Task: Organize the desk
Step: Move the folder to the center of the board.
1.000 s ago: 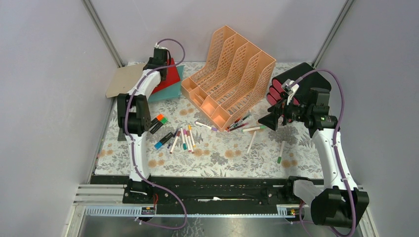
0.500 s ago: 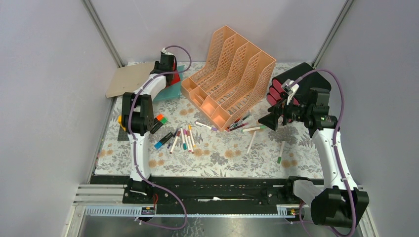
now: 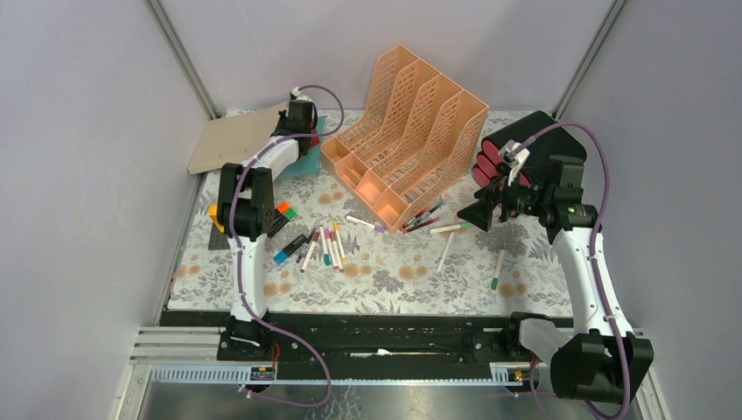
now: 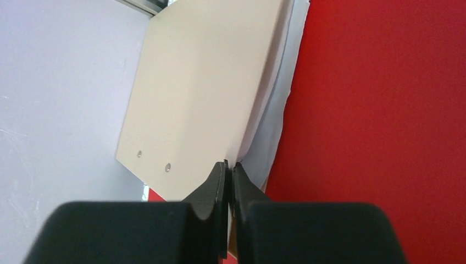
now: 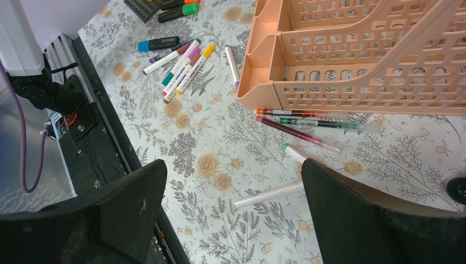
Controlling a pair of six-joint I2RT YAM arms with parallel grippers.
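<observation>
The robot's left gripper is pinching the beige board and white sheets (image 4: pixel 247 135) above the red folder. It should keep pulling them toward the markers (image 3: pixel 331 247) until they are clear of the folder.
The desk (image 3: pixel 394 280) is a flower-printed cloth between grey walls. My left gripper (image 3: pixel 302 115) is at the back left, beside the peach file rack (image 3: pixel 407 122). In the left wrist view it (image 4: pixel 229 164) is shut on a thin edge where a beige board (image 4: pixel 203 82) and white sheets meet a red folder (image 4: pixel 384 126). My right gripper (image 3: pixel 481 210) is open wide and empty, hovering over the desk (image 5: pixel 220 137) by loose pens (image 5: pixel 297 124). In its own view it (image 5: pixel 233 165) stands above a white pen (image 5: pixel 269 195).
Several markers (image 3: pixel 324 245) lie left of centre, pens (image 3: pixel 424 219) at the rack's foot, and single pens (image 3: pixel 497 269) on the right. A brown cardboard sheet (image 3: pixel 229 140) and a teal book (image 3: pixel 302 162) lie at the back left. A black case (image 3: pixel 547 140) is at the back right.
My left gripper has moved down a little; the arm now covers most of the red folder. The right arm has not moved.
</observation>
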